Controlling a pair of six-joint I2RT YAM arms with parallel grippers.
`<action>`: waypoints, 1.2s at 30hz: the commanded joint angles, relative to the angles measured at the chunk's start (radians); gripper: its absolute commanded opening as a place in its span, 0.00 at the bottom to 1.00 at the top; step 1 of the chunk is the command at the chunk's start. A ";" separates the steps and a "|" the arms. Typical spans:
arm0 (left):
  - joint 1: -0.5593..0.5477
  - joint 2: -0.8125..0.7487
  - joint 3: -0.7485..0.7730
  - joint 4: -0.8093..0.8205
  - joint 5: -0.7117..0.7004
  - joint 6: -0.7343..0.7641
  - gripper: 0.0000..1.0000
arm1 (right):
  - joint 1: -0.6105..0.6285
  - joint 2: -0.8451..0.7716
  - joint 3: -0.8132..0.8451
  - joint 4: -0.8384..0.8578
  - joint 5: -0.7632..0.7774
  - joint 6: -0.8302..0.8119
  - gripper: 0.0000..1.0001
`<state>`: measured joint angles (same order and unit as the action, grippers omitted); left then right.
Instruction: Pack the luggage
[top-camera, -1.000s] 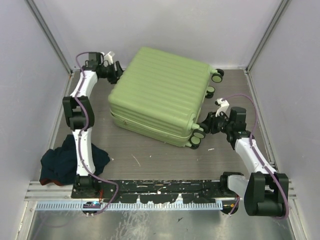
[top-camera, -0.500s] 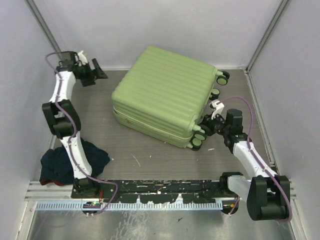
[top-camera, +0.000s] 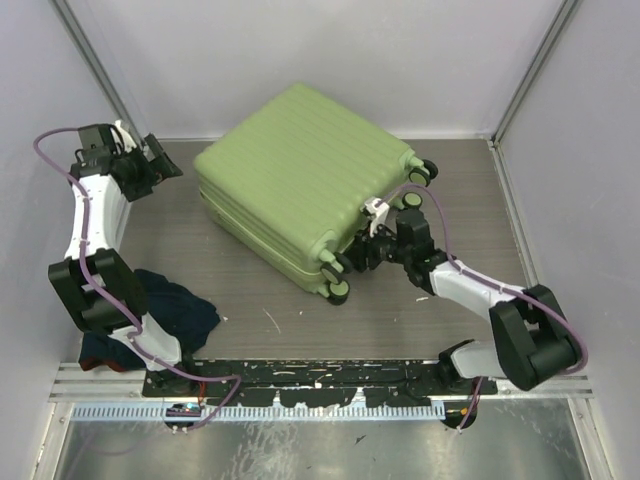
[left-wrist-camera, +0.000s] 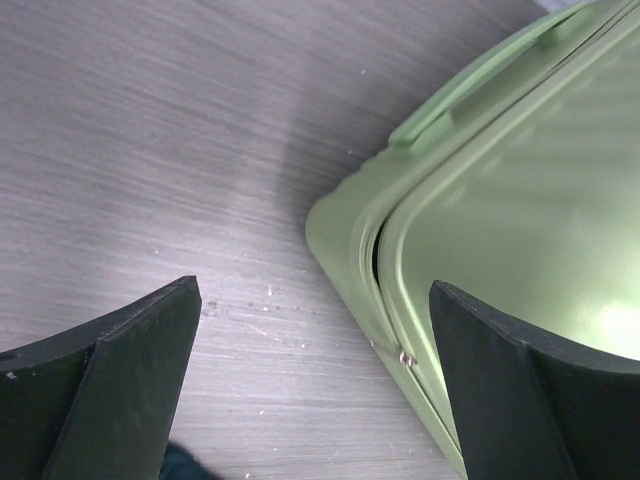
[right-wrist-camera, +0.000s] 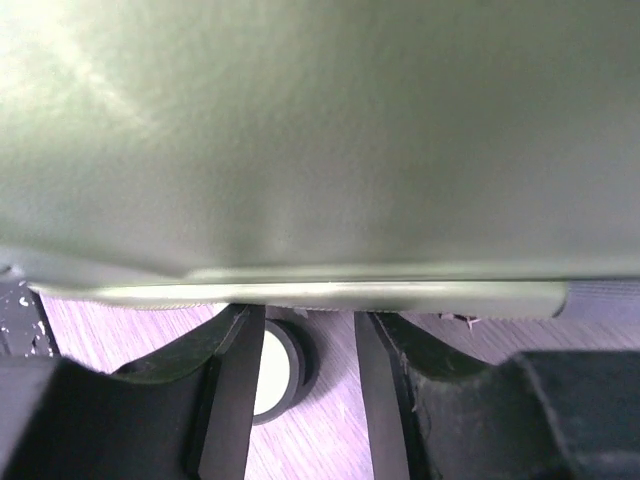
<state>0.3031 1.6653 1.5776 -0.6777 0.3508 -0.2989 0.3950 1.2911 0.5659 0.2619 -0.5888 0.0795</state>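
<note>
My right gripper sits between the luggage's wheels and my left gripper hangs by the luggage's handle end (top-camera: 206, 196), so my left gripper should take the luggage's near wheel (top-camera: 335, 271).
The luggage (top-camera: 300, 180) is a closed light-green ribbed suitcase lying flat mid-table. My left gripper (top-camera: 165, 165) hangs wide open to its left, clear of the shell. In the left wrist view that gripper (left-wrist-camera: 312, 290) spans bare table, with the luggage corner (left-wrist-camera: 520, 200) and its green handle (left-wrist-camera: 470, 85) at the right. My right gripper (top-camera: 362, 250) sits against the wheel end. In the right wrist view the shell (right-wrist-camera: 320, 130) fills the top. The right gripper (right-wrist-camera: 310, 320) has its jaws partly apart, tips tucked under the rim. A small wheel (right-wrist-camera: 280, 370) shows in the gap, touching neither finger.
A dark blue cloth (top-camera: 170, 315) lies crumpled at the near left, beside the left arm's base. Grey walls close in the table at the back and on both sides. A black rail (top-camera: 320, 380) runs along the near edge.
The luggage has slid and turned to the left, with my right gripper following at its wheel end. My left gripper has opened wide and drawn back left, away from the shell.
</note>
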 joint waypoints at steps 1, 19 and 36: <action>0.017 -0.048 -0.046 -0.025 -0.062 -0.027 0.98 | 0.080 0.067 0.123 0.199 0.072 0.045 0.47; 0.024 0.021 0.051 0.003 0.004 -0.045 0.98 | -0.093 -0.215 -0.088 0.088 0.125 -0.106 0.52; 0.023 -0.014 0.047 -0.010 0.109 0.051 0.98 | -0.018 0.082 -0.064 0.455 0.078 -0.139 0.48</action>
<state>0.3210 1.7031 1.5932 -0.7013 0.3706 -0.3141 0.3614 1.3453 0.4622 0.5827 -0.5194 -0.0231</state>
